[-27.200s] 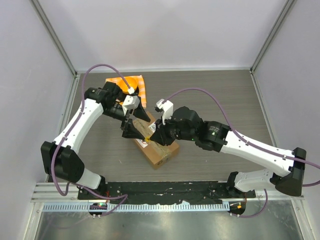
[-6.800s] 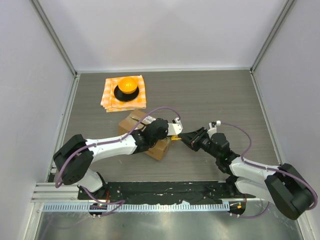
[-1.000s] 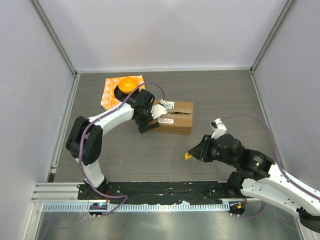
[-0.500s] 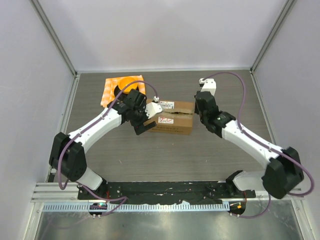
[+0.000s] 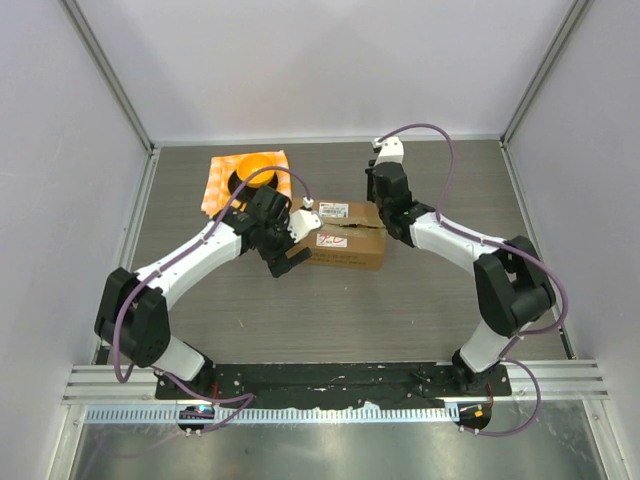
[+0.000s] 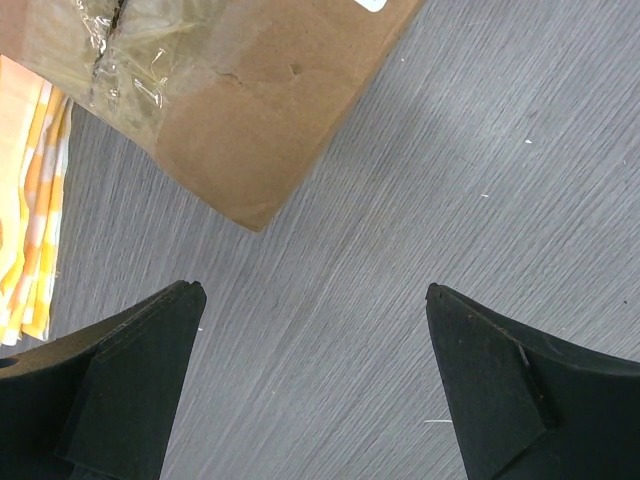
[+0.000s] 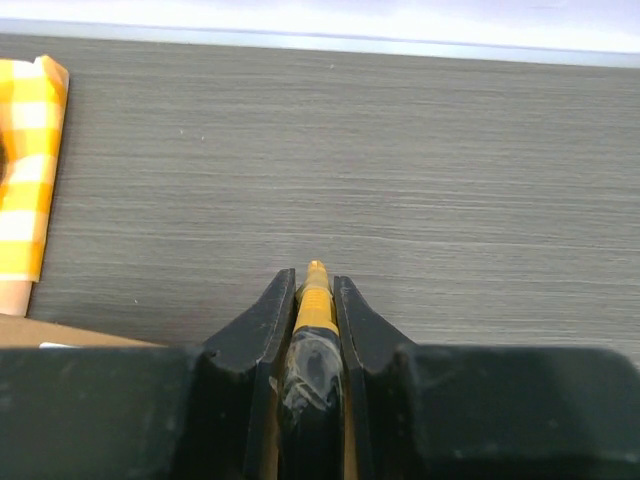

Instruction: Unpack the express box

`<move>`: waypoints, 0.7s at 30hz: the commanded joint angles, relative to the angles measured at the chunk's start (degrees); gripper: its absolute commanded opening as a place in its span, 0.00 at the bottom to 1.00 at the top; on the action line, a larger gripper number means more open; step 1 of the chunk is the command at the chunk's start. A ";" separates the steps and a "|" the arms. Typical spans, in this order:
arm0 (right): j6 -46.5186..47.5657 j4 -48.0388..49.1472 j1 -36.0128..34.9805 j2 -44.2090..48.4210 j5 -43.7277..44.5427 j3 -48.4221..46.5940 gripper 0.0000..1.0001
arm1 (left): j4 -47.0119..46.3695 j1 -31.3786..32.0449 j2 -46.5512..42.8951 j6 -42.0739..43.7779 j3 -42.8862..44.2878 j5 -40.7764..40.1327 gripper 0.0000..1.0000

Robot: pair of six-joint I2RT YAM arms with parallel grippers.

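My grippers have the box's tape seam [image 5: 350, 225] running crosswise from one to the other. My right gripper should turn the box's right end [image 5: 371, 213] toward me before my left gripper steadies the other end.
The express box [image 5: 345, 235] is a brown carton with white labels. It lies flat mid-table with its taped seam up, and its taped corner shows in the left wrist view [image 6: 250, 100]. My left gripper [image 5: 287, 256] is open and empty, low over the table at the box's near left corner; in its own view [image 6: 310, 290] only bare table lies between the fingers. My right gripper [image 5: 377, 173] is just beyond the box's far right corner. It is shut [image 7: 314, 280] on a yellow and black cutter [image 7: 316, 305] that points toward the back wall.
A yellow checked cloth [image 5: 222, 172] with an orange bowl [image 5: 258, 164] on it lies at the back left, close behind the left arm. The cloth also shows in the right wrist view [image 7: 25, 160]. Grey walls enclose the table on three sides.
My right arm has swung from the near right side to the far right corner of the box, still holding the cutter. My left gripper has moved down at the box's left end.
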State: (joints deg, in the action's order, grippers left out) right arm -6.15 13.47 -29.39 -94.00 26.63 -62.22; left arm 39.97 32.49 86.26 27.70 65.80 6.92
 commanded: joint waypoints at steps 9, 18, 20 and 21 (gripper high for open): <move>-1.76 -4.51 0.29 -5.06 -3.87 -0.89 0.01 | -4.72 -1.90 -1.71 -5.20 0.56 -3.31 1.00; -7.55 -10.21 -1.11 4.16 -2.29 7.28 0.01 | -6.92 -1.90 2.59 -5.38 1.17 -6.39 1.00; -9.83 -12.77 -2.86 6.44 -0.80 9.39 0.01 | -8.05 -1.90 4.00 -4.68 2.14 -9.19 1.00; -10.54 -13.12 -3.65 9.15 -0.44 10.26 0.01 | -8.32 -1.99 5.22 -4.33 2.57 -9.55 1.00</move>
State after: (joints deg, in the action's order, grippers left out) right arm -11.97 4.36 -30.17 -92.27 23.59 -54.50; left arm 35.62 30.83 88.64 22.96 65.39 0.60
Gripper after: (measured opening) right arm 0.226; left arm 0.997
